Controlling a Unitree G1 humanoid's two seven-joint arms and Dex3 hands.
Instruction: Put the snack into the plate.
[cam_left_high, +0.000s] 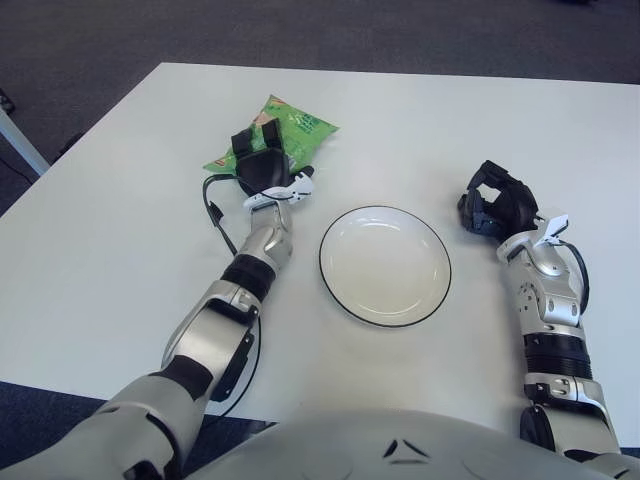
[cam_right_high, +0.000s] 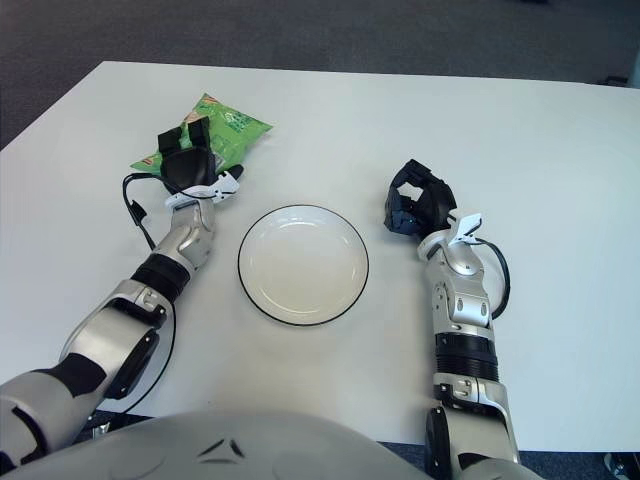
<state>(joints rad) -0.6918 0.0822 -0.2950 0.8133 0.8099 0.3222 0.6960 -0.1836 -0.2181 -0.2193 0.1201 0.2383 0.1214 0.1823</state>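
The green snack bag (cam_left_high: 301, 134) spreads out into thin, pointed corners (cam_left_high: 332, 128), so it will narrow at the grip and widen beyond it when the robot lifts it.
A green snack bag (cam_left_high: 290, 125) lies flat on the white table, left of centre and toward the far side. My left hand (cam_left_high: 262, 160) is over the bag's near end, with its fingers spread on it; the bag is not lifted. The white plate (cam_left_high: 385, 300) with a dark rim stands empty at the table's middle, to the right of and nearer than the bag. My right hand (cam_left_high: 497, 203) shows to the right of the plate, fingers relaxed and holding nothing.
The white table (cam_left_high: 120, 230) has its far edge at the top of the view and its left edge running diagonally. A black cable (cam_left_high: 212, 205) loops beside my left wrist. Dark carpet lies beyond the table.
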